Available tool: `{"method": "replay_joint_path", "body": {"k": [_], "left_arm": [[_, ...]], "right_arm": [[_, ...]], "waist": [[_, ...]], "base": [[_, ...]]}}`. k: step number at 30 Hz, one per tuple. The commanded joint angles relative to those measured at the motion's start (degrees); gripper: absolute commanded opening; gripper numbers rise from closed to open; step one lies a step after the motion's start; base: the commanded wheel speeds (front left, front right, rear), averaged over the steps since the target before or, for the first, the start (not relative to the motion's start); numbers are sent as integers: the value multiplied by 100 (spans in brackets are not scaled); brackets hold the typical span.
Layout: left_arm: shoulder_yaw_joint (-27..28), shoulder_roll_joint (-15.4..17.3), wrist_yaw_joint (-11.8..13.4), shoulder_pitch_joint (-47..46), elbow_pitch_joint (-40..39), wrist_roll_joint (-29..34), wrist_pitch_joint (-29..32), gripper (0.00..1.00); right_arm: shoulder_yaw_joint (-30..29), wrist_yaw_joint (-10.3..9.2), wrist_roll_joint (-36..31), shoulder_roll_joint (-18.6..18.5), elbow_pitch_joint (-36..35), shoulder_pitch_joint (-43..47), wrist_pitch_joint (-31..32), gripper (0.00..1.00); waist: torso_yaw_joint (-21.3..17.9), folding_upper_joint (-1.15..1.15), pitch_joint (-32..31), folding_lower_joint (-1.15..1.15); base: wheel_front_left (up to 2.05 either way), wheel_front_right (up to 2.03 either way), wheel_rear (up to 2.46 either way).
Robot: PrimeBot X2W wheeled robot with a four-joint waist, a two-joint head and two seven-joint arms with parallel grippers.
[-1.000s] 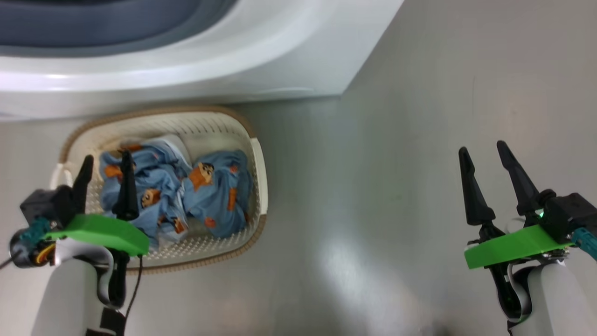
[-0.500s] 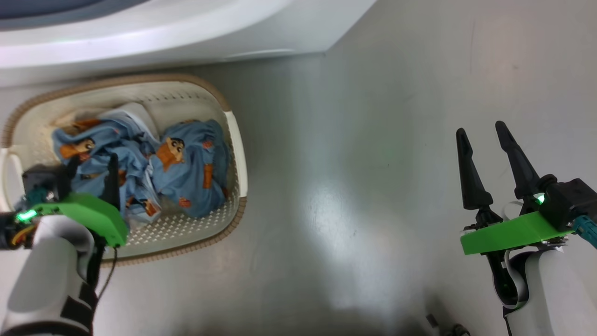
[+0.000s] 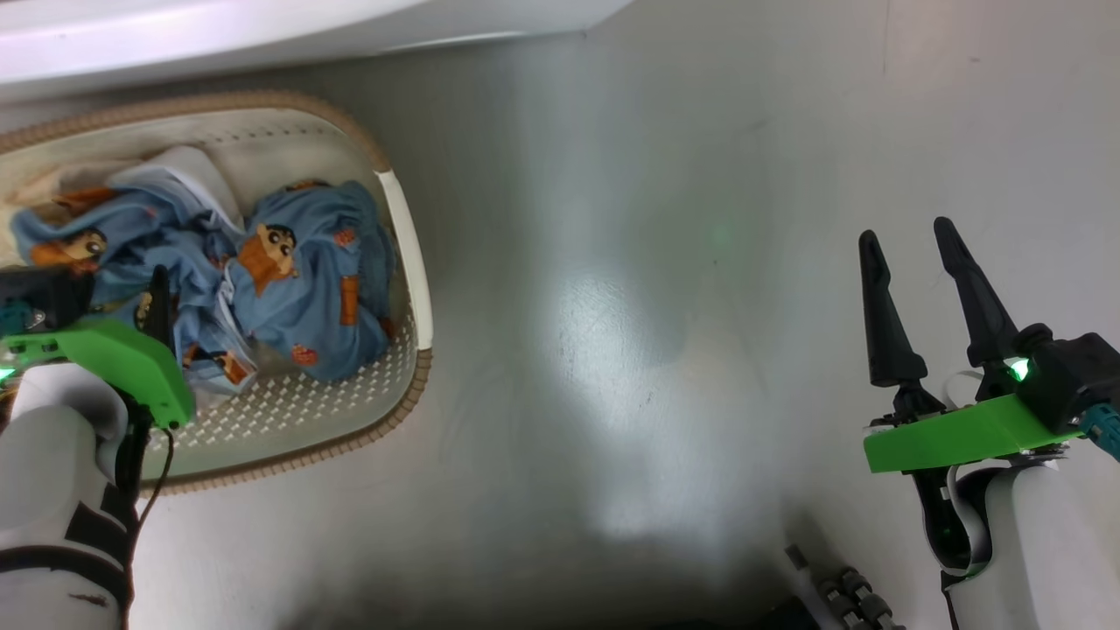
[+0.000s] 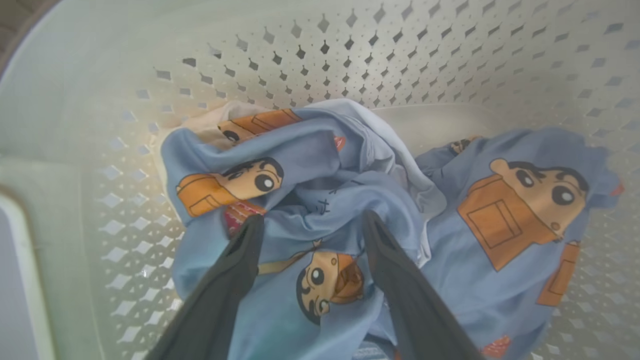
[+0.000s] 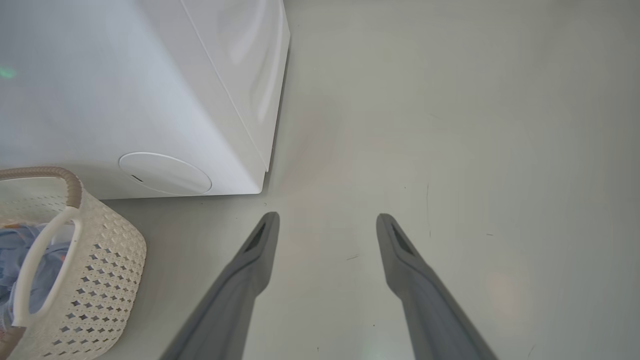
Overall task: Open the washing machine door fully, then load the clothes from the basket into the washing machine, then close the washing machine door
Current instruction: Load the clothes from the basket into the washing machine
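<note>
The bundle [image 3: 173, 252] under my left gripper will come away from its neighbour when I lift it, because a white edge [image 3: 227, 299] separates the light blue bundles.
The cream basket [image 3: 411, 262] stands on the floor in front of the white washing machine [image 3: 262, 26]. Two bundles of light blue clothes [image 3: 306, 280] with orange cartoon figures lie in it. My left gripper [image 4: 314, 218] is open inside the basket, its fingertips straddling a fold of the left bundle [image 4: 300, 170] without closing on it. The right bundle [image 4: 515, 210] lies beside it, untouched. My right gripper [image 3: 906, 232] hangs open and empty over bare floor, far right of the basket. The washing machine door is out of view.
In the right wrist view the washing machine's corner [image 5: 260, 165] and its round low hatch [image 5: 165, 173] sit just behind the basket [image 5: 100, 250]. Grey floor [image 3: 630, 350] spreads between basket and right arm. A dark part with ribbed rollers [image 3: 844, 595] shows at the bottom edge.
The head camera has shifted, so the basket and machine sit further left and up. My left gripper has sunk lower into the basket over the left bundle. The right gripper has sunk lower too.
</note>
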Motion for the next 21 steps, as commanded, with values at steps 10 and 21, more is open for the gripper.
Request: {"method": "replay_joint_path", "body": {"k": [10, 21], "left_arm": [[-132, 433, 160, -194, 507, 121, 199, 100], [-355, 539, 179, -583, 733, 174, 767, 77]], "right_arm": [[161, 9, -22, 55, -185, 135, -52, 100], [131, 9, -33, 74, -319, 204, -52, 100]], "waist": [[-92, 0, 280, 0], [-177, 0, 516, 0]], "base": [[0, 0, 0], [0, 0, 0]]}}
